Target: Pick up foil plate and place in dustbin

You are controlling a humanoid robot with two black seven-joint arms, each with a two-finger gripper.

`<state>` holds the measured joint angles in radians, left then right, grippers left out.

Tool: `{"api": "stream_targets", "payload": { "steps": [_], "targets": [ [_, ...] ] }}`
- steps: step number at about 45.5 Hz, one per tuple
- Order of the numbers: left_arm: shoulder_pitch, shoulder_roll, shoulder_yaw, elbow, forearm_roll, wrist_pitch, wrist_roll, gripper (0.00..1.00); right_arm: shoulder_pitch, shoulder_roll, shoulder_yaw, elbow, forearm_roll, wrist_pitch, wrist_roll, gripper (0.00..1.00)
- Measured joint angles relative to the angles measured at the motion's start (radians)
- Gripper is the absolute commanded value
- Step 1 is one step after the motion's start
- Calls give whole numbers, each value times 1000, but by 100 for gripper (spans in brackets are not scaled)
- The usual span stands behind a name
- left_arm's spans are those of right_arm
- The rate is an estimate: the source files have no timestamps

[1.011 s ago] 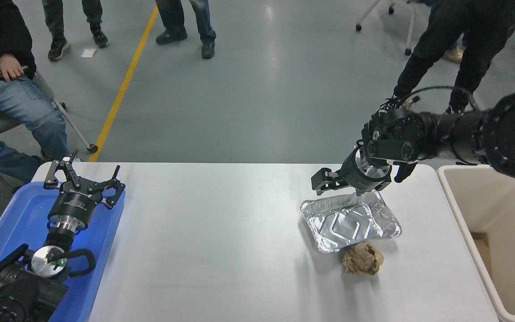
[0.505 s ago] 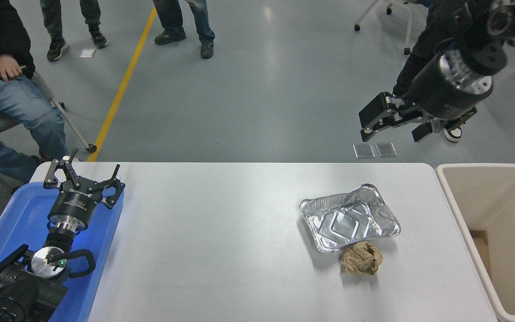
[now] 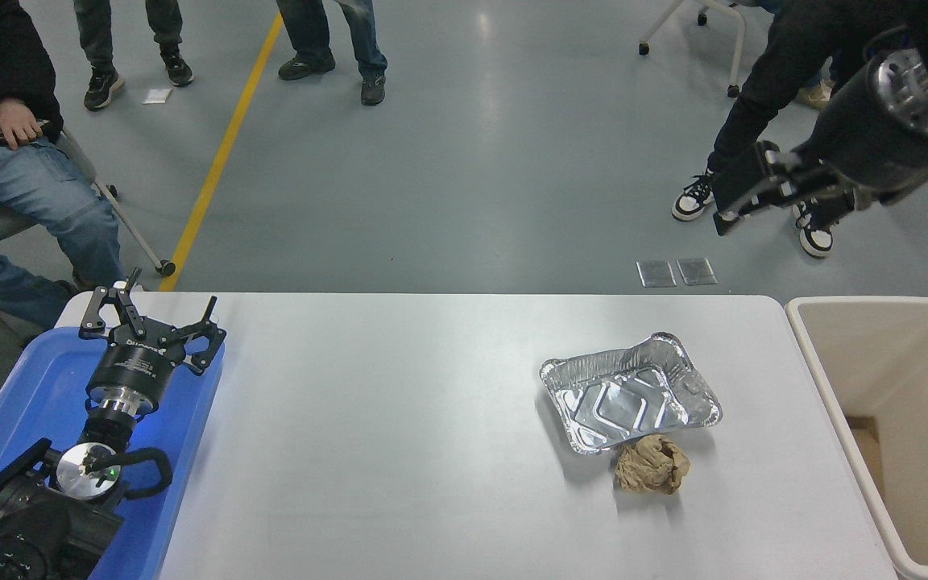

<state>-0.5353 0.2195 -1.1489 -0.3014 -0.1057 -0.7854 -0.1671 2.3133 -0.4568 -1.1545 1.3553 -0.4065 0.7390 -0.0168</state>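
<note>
I see raised sides around the ridged base [image 3: 619, 404], so I expect the foil plate [image 3: 630, 395] to keep its shape and stay outstretched when I lift it by its rim.
The shiny foil plate [image 3: 629, 391] lies flat on the white table [image 3: 399, 419], right of the middle, its far rim dented. The beige dustbin [image 3: 891, 419] stands at the table's right end. My right gripper [image 3: 770, 197] is open and empty, raised high above and beyond the table's far right, well clear of the plate. My left gripper [image 3: 150, 322] is open and parked over the blue tray at the lower left.
A crumpled brown paper ball [image 3: 652, 465] touches the plate's near rim. A flat blue tray [image 3: 21, 403] lies under the left arm. A seated person [image 3: 13, 161] is at the far left; others stand on the floor beyond the table.
My right gripper has lifted off the plate's far rim, empty, and swung up and to the right. The plate shifted only slightly and stays on the table.
</note>
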Motion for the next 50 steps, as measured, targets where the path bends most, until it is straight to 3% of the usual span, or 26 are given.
{"api": "stream_targets", "payload": {
  "steps": [6,16,50],
  "targets": [
    [0,0,0,0,0,0,0,99,-185,8,-1,-70,-95,-167,-1,100],
    [0,0,0,0,1,0,0,99,-490,59,51,-206,-154,-359,-1,100],
    [-3,1,2,-1,1,0,1,99,-1110,219,301,-601,-189,-660,1,99]
  ]
}}
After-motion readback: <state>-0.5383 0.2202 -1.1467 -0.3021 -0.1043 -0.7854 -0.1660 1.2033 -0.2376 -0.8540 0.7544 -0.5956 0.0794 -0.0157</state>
